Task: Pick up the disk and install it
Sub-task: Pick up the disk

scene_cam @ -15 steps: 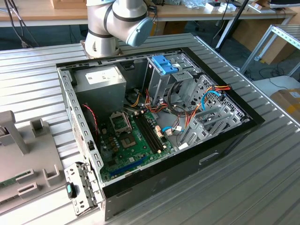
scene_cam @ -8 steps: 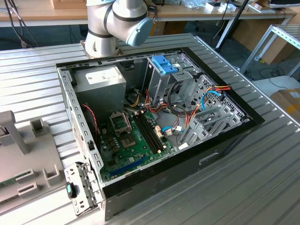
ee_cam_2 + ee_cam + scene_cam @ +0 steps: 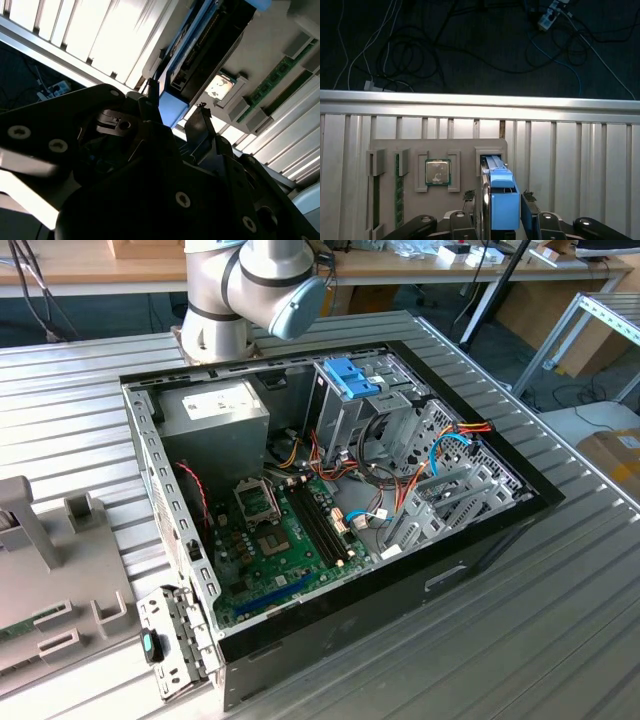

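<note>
The blue carrier follows the disk's edge, so I expect the disk to come out of its slot along with the carrier when I lift.
The disk stands on edge in a slot of the grey holder tray, its light-blue carrier handle facing the camera. My gripper straddles that handle, one dark fingertip on each side with a small gap showing, so it stands open around the disk. In the second wrist view the disk and its blue end sit between the same two fingertips of the gripper. In the exterior view the open computer case lies on the table, with the upright silver drive cage at its far side.
The holder tray also carries a processor chip and memory sticks. The ribbed metal table edge runs just beyond it, with cables on the dark floor. The arm's base stands behind the case. A blue latch tops the cage.
</note>
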You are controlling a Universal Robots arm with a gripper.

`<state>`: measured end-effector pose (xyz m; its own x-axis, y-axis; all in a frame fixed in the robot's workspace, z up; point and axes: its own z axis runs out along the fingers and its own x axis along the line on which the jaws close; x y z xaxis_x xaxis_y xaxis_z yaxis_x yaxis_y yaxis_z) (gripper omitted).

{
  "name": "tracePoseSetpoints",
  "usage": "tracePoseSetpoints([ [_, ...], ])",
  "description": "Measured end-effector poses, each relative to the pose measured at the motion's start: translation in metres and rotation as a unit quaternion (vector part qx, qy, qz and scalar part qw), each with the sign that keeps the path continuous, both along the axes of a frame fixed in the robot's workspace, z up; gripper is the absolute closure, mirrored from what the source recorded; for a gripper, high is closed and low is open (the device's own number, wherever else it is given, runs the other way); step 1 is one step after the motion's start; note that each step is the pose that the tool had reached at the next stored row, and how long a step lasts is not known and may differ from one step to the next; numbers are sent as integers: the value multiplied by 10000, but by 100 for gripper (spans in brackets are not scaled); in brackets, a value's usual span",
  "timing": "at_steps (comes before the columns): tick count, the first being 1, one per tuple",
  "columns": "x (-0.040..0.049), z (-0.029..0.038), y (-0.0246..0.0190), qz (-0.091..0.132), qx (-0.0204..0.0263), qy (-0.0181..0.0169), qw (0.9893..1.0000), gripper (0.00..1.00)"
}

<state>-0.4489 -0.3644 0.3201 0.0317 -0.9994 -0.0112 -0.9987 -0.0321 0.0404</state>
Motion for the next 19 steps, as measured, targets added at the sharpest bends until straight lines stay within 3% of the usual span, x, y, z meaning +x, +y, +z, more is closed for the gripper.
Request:
tracePoseSetpoints([
  [8,0,-16,0,0,0,0,10000,52],
  [11,0,-72,0,0,0,-1,10000,52],
  [14,0,-72,0,0,0,-1,10000,52],
  [17,-20,-76,0,2,6,-86,10000,52],
  [19,-24,-75,-1,3,8,-106,9999,52],
])
